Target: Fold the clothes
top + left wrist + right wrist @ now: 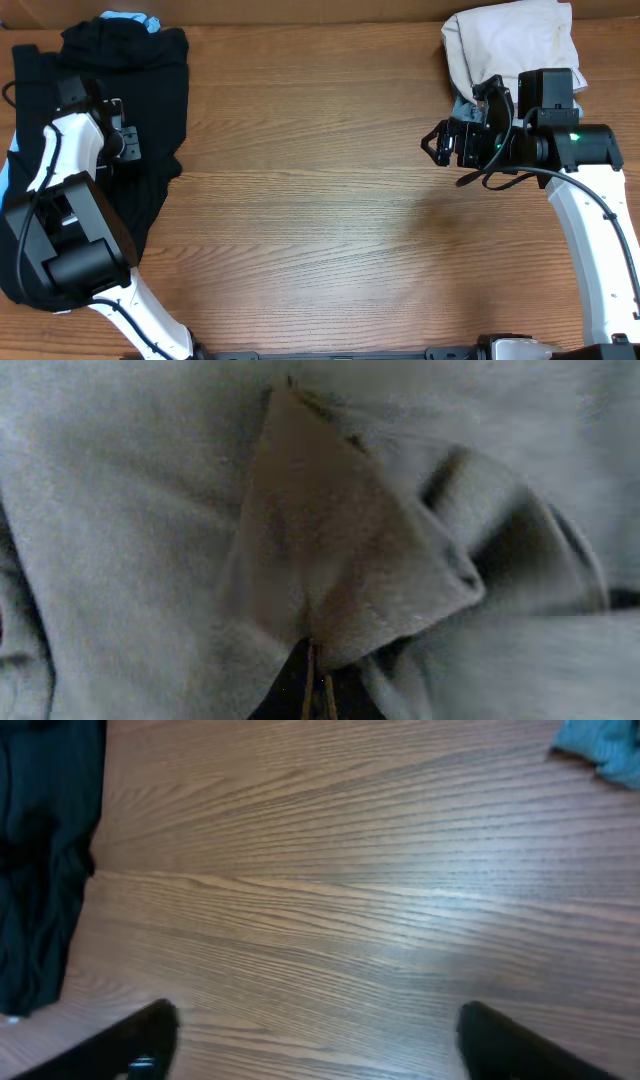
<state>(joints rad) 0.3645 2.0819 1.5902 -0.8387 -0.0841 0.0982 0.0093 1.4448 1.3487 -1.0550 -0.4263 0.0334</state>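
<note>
My left gripper should keep pulling, as it holds a fold of black cloth and the wood toward the beige garment is free, until the cloth spreads there.
A pile of black clothes lies at the table's left side, with a light blue one showing at its far edge. My left gripper is down on the black pile. In the left wrist view cloth fills the frame, and a raised fold runs into the closed fingertips of the left gripper, which is shut on it. A beige garment lies at the far right, with a grey-blue bit under its edge. My right gripper hovers over bare wood near it, open and holding nothing.
The wooden table stretches between the two piles. The right wrist view shows the black pile at the left and a teal scrap of cloth at the top right.
</note>
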